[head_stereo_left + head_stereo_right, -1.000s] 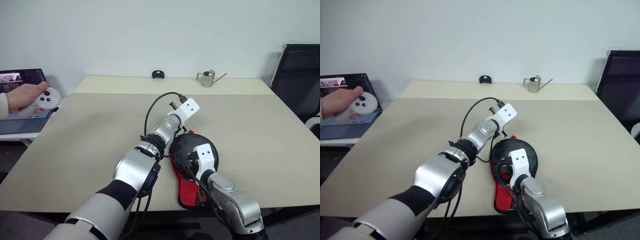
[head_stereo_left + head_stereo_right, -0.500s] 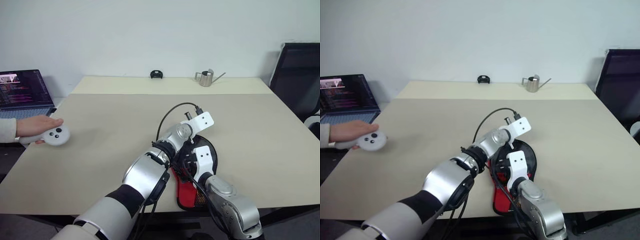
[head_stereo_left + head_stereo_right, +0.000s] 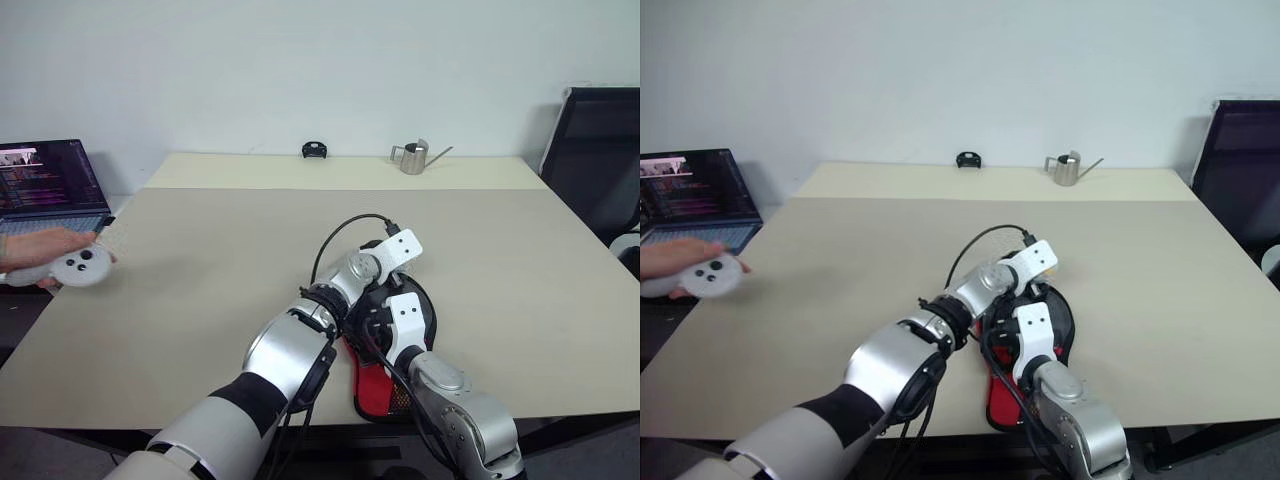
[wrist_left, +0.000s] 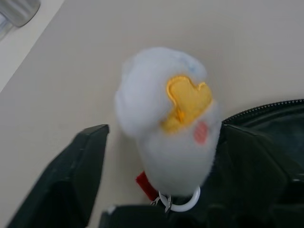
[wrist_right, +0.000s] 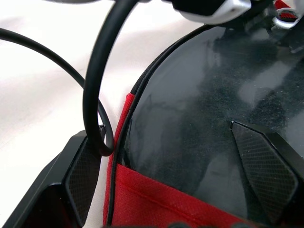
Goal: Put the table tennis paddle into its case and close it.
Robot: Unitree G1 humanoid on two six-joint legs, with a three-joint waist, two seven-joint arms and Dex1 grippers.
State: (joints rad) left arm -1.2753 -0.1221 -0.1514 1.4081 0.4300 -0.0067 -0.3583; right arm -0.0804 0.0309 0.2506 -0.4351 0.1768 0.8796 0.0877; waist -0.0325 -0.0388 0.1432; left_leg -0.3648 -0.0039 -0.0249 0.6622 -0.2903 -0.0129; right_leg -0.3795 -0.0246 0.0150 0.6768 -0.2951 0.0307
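Observation:
With both wrists crowding over the case [image 3: 424, 318], my left gripper next backs off and steadies the case while my right gripper takes the white plush charm [image 4: 172, 118].
The case [image 3: 372, 388], black with a red panel, lies near the table's front edge. Inside its zip rim [image 5: 124, 124] lies a glossy black round face [image 5: 190, 118] that looks like the table tennis paddle; its handle is hidden. My right gripper [image 5: 159, 133] hangs open just over that face. My left gripper [image 4: 166, 130] reaches across to the case's far rim [image 4: 266, 108], open, with a white plush charm [image 4: 166, 123] on a ring between its fingers [image 4: 83, 175]. In the head views both wrists [image 3: 398, 248] crowd over the case.
A person's hand holds a white controller [image 3: 72, 266] at the table's left edge, by a laptop [image 3: 50, 180]. A metal watering can [image 3: 414, 157] and a small black object [image 3: 315, 150] stand at the far edge. A black chair [image 3: 600, 150] is at the right.
My left arm has swung right and down onto the case's far side. The right arm has kept still. The person's hand has carried the controller down from the laptop to the table's edge.

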